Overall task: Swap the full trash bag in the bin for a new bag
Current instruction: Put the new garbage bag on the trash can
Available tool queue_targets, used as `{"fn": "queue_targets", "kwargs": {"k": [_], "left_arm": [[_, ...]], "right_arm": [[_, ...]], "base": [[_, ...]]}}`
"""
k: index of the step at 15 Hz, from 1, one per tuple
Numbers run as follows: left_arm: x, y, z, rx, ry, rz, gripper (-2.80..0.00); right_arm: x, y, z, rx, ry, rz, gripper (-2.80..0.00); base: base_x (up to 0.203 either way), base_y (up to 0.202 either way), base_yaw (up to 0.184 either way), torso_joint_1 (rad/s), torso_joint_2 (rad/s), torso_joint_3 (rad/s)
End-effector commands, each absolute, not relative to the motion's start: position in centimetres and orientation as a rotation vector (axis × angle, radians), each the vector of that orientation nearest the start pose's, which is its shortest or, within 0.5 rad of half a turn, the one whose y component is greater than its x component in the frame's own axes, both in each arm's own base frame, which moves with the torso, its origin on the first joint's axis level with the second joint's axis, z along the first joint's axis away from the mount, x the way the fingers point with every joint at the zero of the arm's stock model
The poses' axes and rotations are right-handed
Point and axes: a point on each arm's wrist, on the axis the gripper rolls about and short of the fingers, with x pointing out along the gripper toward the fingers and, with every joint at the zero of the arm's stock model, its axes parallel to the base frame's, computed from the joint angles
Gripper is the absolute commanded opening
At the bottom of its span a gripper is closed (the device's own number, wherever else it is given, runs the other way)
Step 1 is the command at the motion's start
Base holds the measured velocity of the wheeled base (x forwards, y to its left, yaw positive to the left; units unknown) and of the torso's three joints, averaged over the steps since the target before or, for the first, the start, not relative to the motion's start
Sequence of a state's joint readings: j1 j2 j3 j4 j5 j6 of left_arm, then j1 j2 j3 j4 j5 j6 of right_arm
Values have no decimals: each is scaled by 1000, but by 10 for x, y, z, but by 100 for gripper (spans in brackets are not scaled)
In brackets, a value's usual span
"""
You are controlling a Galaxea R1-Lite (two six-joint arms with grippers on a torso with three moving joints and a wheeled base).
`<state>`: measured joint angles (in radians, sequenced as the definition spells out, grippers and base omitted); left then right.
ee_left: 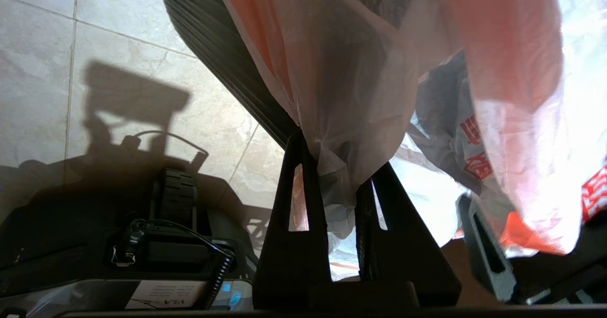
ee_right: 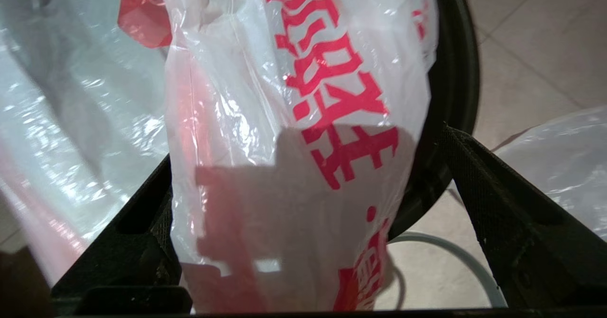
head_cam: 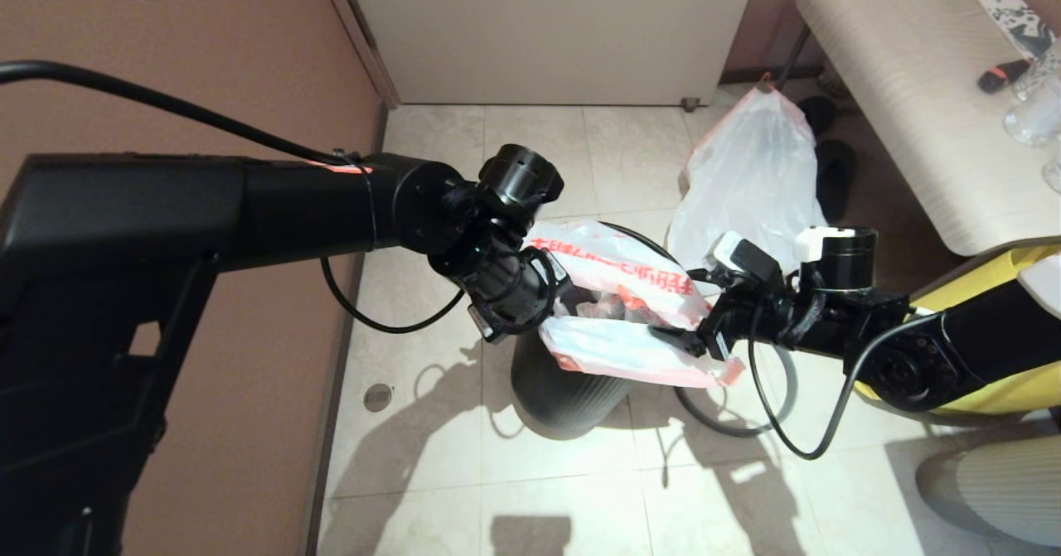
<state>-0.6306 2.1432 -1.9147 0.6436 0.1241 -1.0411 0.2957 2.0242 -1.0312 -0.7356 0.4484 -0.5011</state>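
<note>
The limp near flap (head_cam: pixel 628 349) hangs outside the black bin. The new bag's opening (head_cam: pixel 613 309) will droop open over that side of the bin when I pull on the bag's edge.
The new bag (head_cam: pixel 617 303), limp white plastic with red lettering and an orange-red hem, hangs spread over the mouth of the black bin (head_cam: pixel 564 394). My left gripper (head_cam: pixel 572 301) is shut on a gathered fold of the new bag (ee_left: pixel 339 119), beside the bin's ribbed wall (ee_left: pixel 213 48). My right gripper (head_cam: pixel 686 342) is open at the bag's other side. The bag (ee_right: pixel 294 142) drapes loosely between its wide-apart fingers (ee_right: pixel 498 199). The full trash bag (head_cam: pixel 750 175) stands on the floor behind the bin, drawn to a red-orange point.
The thin grey ring (head_cam: pixel 733 430) lies on the tiles to the right of the bin. A bench (head_cam: pixel 912 84) with glasses is at the far right, dark slippers (head_cam: pixel 835 171) under it. A yellow fabric bag (head_cam: pixel 995 291) is behind my right arm. A wall runs along the left.
</note>
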Motion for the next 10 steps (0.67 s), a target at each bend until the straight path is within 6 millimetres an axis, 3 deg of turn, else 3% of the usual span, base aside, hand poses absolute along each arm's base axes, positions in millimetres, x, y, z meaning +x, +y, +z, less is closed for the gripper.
{"fn": "queue_targets", "kwargs": {"k": [1,2,3,10], "left_arm": [[337,-242,209,-644,960,0,-280],[337,-243,208,-643,961,1,-280],[337,-242,208,-647,963,2,-280],[339,-245,193,-636,1030,23,-280]], "right_arm": [[377,125,139,-475,-7,713,0],[381,127,139,-482,-56,661,0],[383,130,140,-486,-92,619,-280],[385,133,153,-478,-125,556,-280]], "base": [[0,0,0,0,0,0],[0,0,0,0,0,0],[0,0,0,0,0,0],[0,0,0,0,0,0]]}}
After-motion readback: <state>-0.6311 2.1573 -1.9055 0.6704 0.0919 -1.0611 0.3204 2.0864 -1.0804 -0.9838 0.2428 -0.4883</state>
